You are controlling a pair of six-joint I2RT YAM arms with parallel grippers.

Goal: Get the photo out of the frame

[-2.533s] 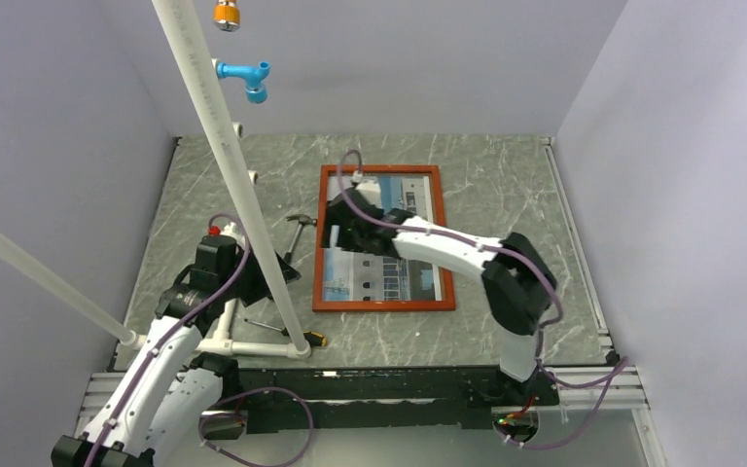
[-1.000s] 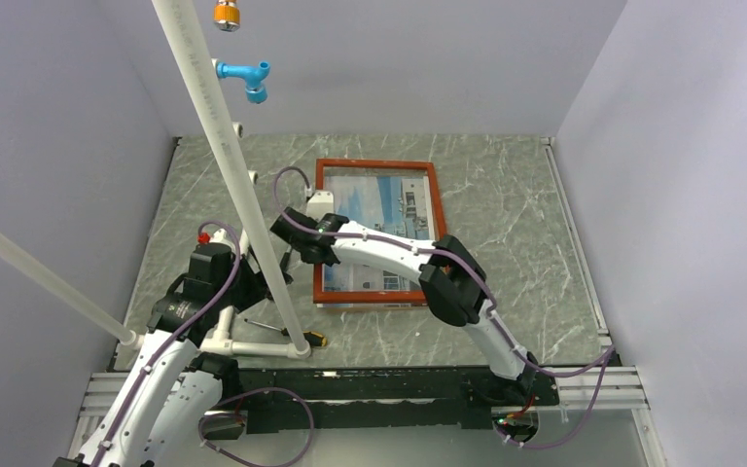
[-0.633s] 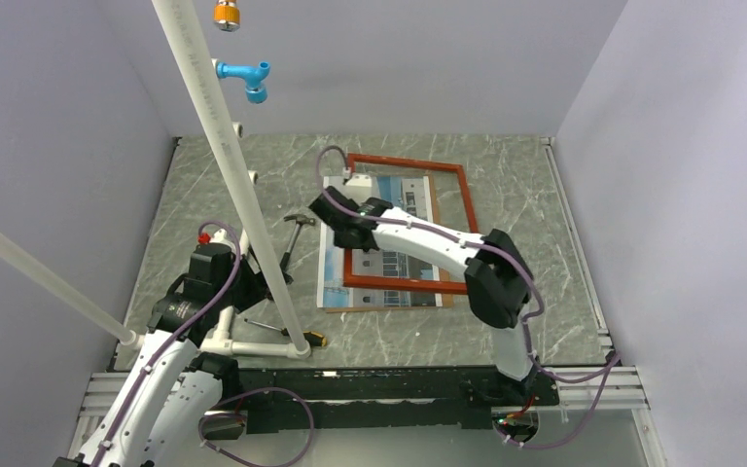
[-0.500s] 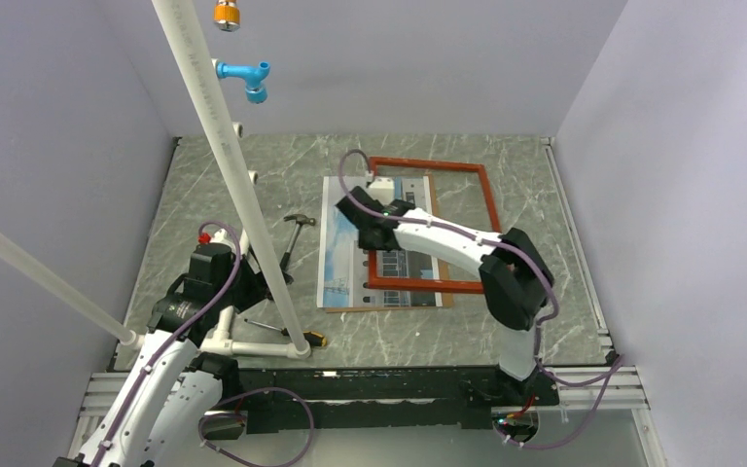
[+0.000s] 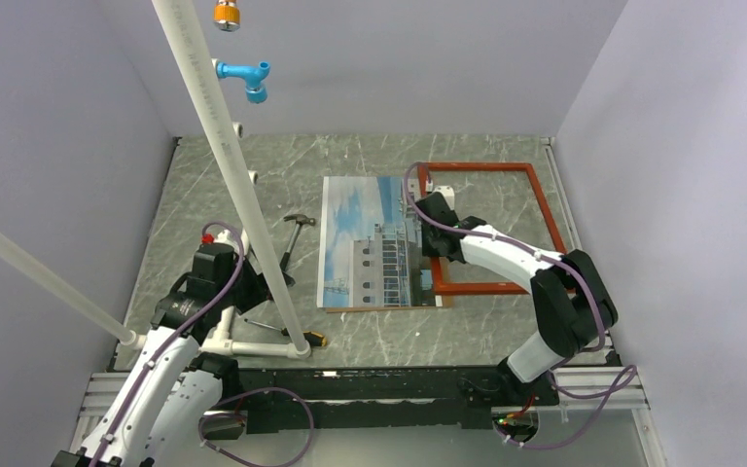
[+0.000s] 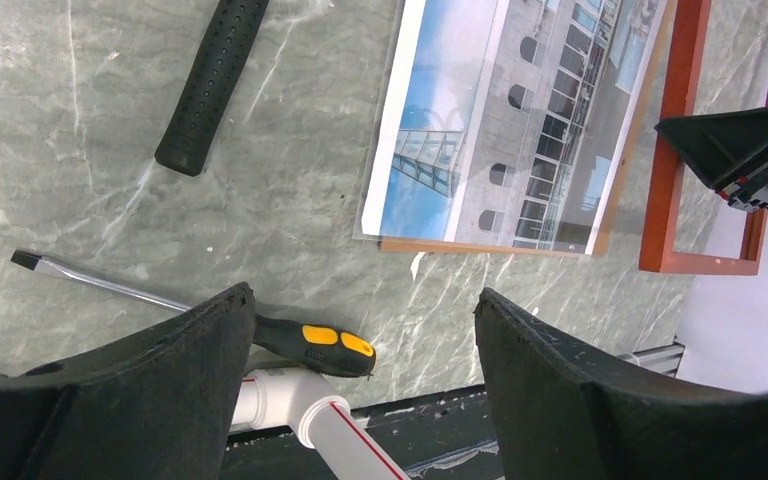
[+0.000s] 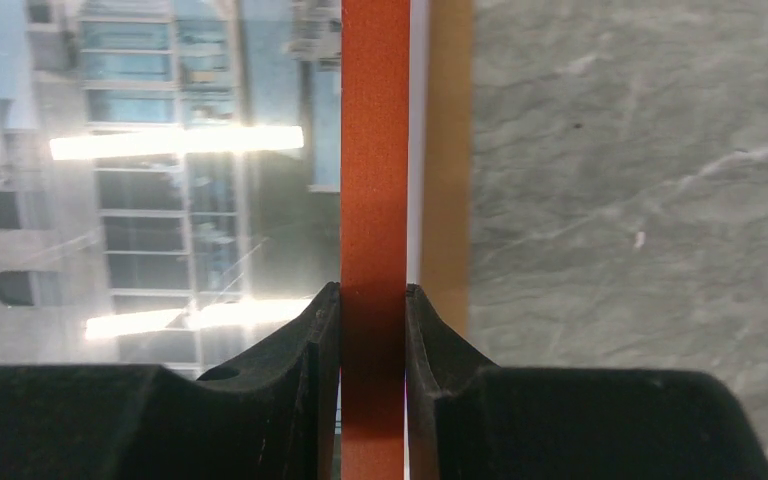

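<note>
My right gripper goes on moving the frame's bar (image 5: 437,273) away until it clears the brown backing (image 5: 446,302) before it lets go, because the bar still overlaps the photo beside open marble.
The photo (image 5: 370,243) lies flat on the marble table, a white building under blue sky, with a sliver of brown backing showing along its near edge. The orange-red frame (image 5: 486,288) is to its right, and its left bar overlaps the photo's right edge. My right gripper (image 5: 435,209) is shut on that left bar; in the right wrist view the bar (image 7: 373,150) runs between the two fingers, gripper (image 7: 373,290), with the photo (image 7: 160,150) underneath. My left gripper (image 6: 365,293) hangs open and empty above the near left of the table, well short of the photo (image 6: 505,130).
A hammer (image 5: 297,233) lies left of the photo. A screwdriver with a black and yellow handle (image 6: 310,340) rests below my left gripper. A white pipe rig (image 5: 229,156) slants across the left side, its foot near the front edge. Walls close in the table.
My right gripper has carried the frame to the right, most of the way off the photo, which stays flat on the table. The left arm has barely moved.
</note>
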